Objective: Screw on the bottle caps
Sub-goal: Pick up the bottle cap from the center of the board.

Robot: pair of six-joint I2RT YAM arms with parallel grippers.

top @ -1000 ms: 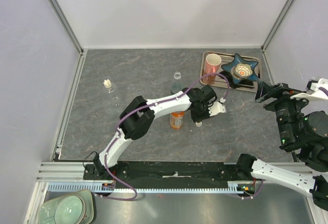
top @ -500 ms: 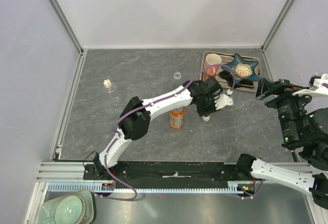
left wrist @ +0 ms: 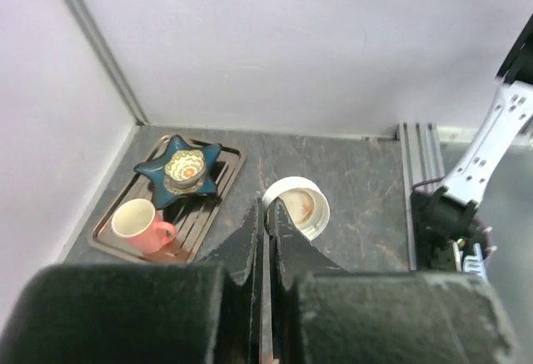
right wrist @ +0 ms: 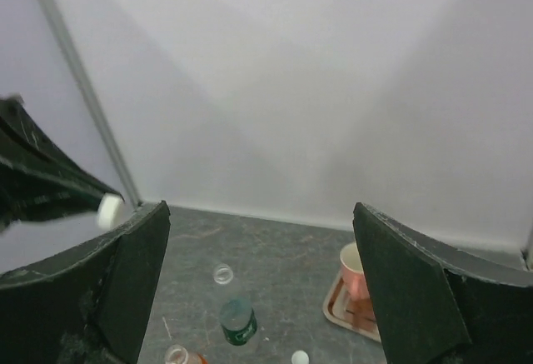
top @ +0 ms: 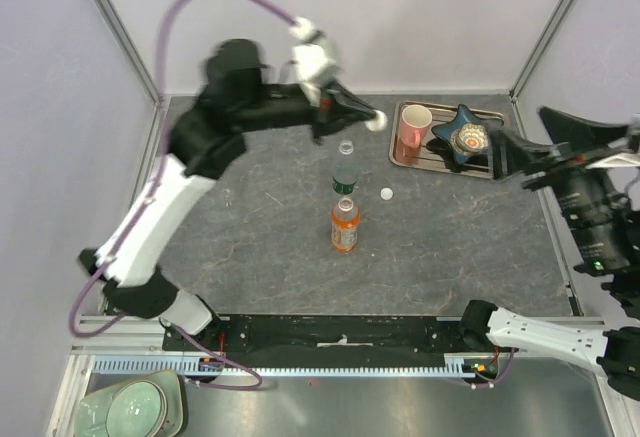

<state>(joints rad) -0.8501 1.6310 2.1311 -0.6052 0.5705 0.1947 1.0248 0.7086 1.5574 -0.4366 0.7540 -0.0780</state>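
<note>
The white cap (left wrist: 297, 206) is pinched by its rim in my left gripper, far side (top: 381, 121) free, so my open right gripper should keep nearing until its fingers straddle the cap.
My left gripper (top: 374, 122) is raised high over the back of the table, shut on the rim of a white bottle cap (left wrist: 297, 206); the left wrist view shows the cap's hollow inside. The same cap (right wrist: 109, 210) shows at the left of the right wrist view. Two bottles stand in a row mid-table: the orange one (top: 345, 225) and the green-label one (top: 345, 175). A second cap (top: 386, 194) lies on the table to their right. My right gripper (top: 522, 139) hangs at the right, wide open and holding nothing, well apart from the bottles.
At the back right a metal tray (top: 404, 157) holds a pink mug (top: 412, 127) and a blue star-shaped dish (top: 465, 137). White walls with metal posts close the table at the back and sides.
The left arm has swung up and back from beside the orange bottle, lifting the cap off the table. The right gripper has opened wider.
</note>
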